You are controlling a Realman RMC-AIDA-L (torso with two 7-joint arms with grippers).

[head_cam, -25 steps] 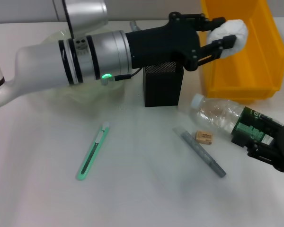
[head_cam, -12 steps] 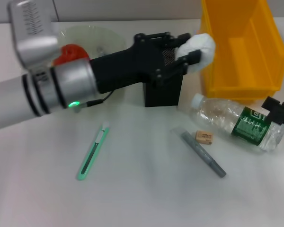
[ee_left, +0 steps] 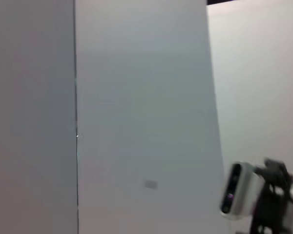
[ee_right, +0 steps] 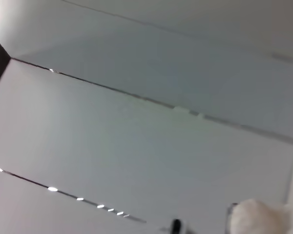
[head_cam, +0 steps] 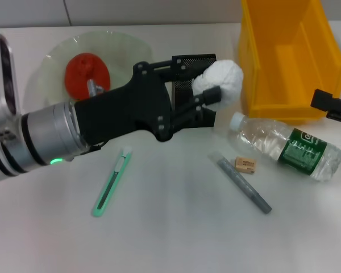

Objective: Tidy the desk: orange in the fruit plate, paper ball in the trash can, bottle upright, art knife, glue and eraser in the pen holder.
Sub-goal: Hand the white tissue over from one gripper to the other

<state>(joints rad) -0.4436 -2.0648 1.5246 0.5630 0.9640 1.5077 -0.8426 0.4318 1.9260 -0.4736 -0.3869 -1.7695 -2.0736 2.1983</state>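
Observation:
The paper ball is in my left gripper, but the trash can (head_cam: 287, 60) stands on my right gripper's side, so my right gripper should take hold of the ball's free side (head_cam: 235, 79).
My left gripper (head_cam: 214, 95) is shut on the white paper ball (head_cam: 220, 81) and holds it above the table in front of the black pen holder (head_cam: 188, 61), which it partly hides. The yellow trash can (head_cam: 290, 62) stands to the right of the ball. The orange (head_cam: 86, 71) lies in the clear fruit plate (head_cam: 51, 57). The bottle (head_cam: 287, 145) lies on its side at the right. Beside it are the small tan eraser (head_cam: 245, 165) and the grey glue stick (head_cam: 244, 185). The green art knife (head_cam: 111, 182) lies at the left front. Only a black part of my right gripper (head_cam: 331, 106) shows at the right edge.
The left arm's grey forearm (head_cam: 40, 142) stretches across the left half of the table, over the plate's near side. The white tabletop (head_cam: 170, 233) lies open in front of the knife and glue.
The left arm has pulled back leftward from over the trash can, the paper ball still in its grip. The right gripper has left the bottle and drawn off to the right edge.

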